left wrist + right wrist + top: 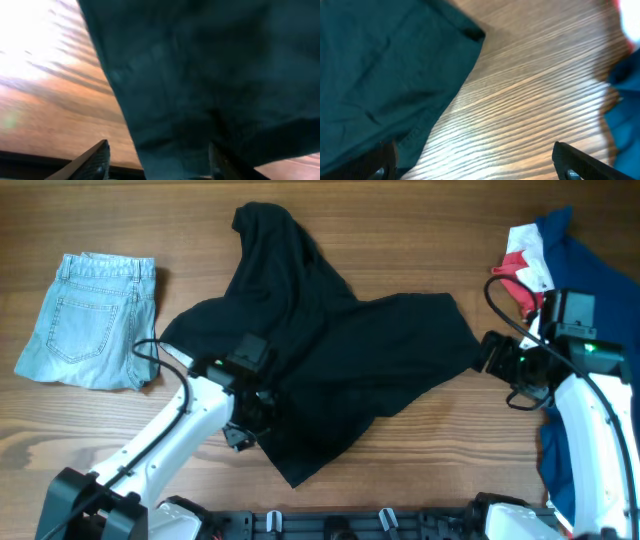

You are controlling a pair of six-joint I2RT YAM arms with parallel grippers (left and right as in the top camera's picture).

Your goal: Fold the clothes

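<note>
The black garment (325, 345) is crumpled and lies crooked, so the robot's right gripper should pinch its tip (466, 345) first. Both grippers should then lift the garment clear before they fold it.
The clothes (340, 350) are one black garment, spread loosely and crumpled across the middle of the wooden table. My left gripper (250, 415) is over its lower left part. In the left wrist view its fingers (95, 162) stand apart, with the black fabric (200, 75) running between them and under the right finger, so the left gripper (159, 150) is open. My right gripper (497, 370) hovers at the garment's right tip. In the right wrist view it (474, 150) stands wide open over bare wood, with its left finger at the fabric's edge (380, 65).
Light-blue denim shorts (90, 320) lie at the far left. A pile of navy, red and white garments (560, 250) fills the right side, under and behind the right arm, and its navy cloth (625, 125) is close to the right finger.
</note>
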